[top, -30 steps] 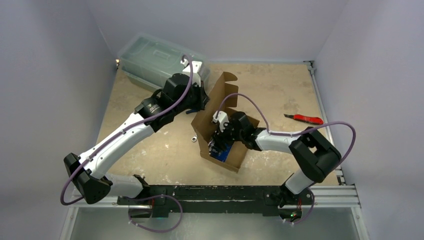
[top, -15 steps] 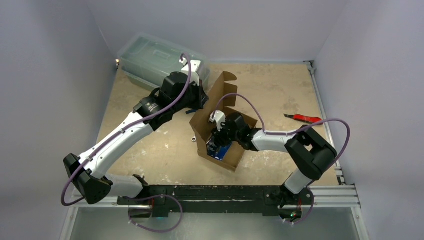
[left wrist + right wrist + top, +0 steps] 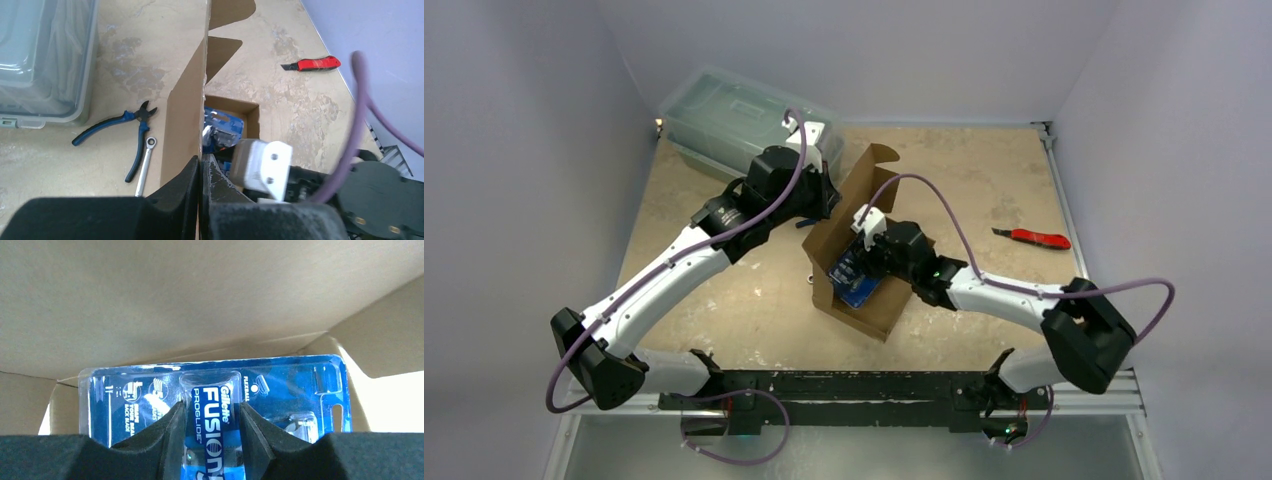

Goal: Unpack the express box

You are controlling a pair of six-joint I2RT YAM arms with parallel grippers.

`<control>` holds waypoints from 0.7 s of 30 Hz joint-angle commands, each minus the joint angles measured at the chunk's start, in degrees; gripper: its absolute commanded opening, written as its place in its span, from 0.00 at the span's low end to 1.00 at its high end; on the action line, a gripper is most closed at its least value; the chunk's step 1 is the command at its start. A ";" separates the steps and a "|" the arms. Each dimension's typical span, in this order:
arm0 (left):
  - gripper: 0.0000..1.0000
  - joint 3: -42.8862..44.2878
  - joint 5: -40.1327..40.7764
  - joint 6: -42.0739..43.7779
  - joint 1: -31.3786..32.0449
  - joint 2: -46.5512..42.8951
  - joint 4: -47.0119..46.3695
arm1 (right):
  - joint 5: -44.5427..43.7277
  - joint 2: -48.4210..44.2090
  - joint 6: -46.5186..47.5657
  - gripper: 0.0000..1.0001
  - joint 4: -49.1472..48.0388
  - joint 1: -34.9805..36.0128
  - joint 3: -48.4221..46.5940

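My left gripper is holding the lid (image 3: 848, 207) off the razor pack. My right gripper should go on to the clear spot (image 3: 1006, 261) by the red knife and let go there.
The express box (image 3: 871, 318) is a brown cardboard mailer standing open mid-table, its lid (image 3: 856, 195) raised. My left gripper (image 3: 820, 216) is shut on the lid's edge; in the left wrist view the jaws (image 3: 201, 167) pinch the cardboard panel (image 3: 182, 120). My right gripper (image 3: 865, 262) is inside the box, shut on a blue Gillette razor blister pack (image 3: 848, 281). In the right wrist view the fingers (image 3: 210, 412) clamp the pack's clear middle bubble (image 3: 212, 405), with the box's inner walls (image 3: 200, 300) behind. The pack also shows in the left wrist view (image 3: 222, 127).
A translucent grey-green lidded container (image 3: 729, 120) stands at the back left, behind the left arm. Blue-handled pliers (image 3: 120, 127) and a small wrench (image 3: 145, 160) lie left of the box. A red utility knife (image 3: 1036, 238) lies at the right edge.
My right arm has stretched out, its elbow swinging right. The razor pack in its jaws has risen and shifted left in the box. The left gripper still holds the lid.
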State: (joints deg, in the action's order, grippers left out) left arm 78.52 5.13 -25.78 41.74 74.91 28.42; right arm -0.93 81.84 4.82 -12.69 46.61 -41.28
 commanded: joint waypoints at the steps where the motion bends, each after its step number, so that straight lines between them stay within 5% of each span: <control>1: 0.00 -0.92 -0.30 0.43 -0.41 -0.95 -1.77 | -8.91 -4.69 -3.70 0.28 2.43 0.15 -0.95; 6: 0.00 0.02 -1.53 0.30 -0.40 0.04 -0.53 | -17.60 -9.62 -7.55 0.29 7.20 -1.06 -0.70; 13: 0.00 0.95 -3.98 0.06 -0.39 1.38 -0.19 | -17.57 -20.96 -18.44 0.29 11.68 -14.11 1.01; 21: 0.00 0.94 -7.73 -2.33 -0.39 3.18 -1.81 | -27.49 -21.42 -28.87 0.25 21.31 -23.43 0.10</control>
State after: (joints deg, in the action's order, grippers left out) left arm 78.26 0.14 -26.61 41.63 76.60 26.72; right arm -22.00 59.68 -15.22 2.48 27.29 -40.01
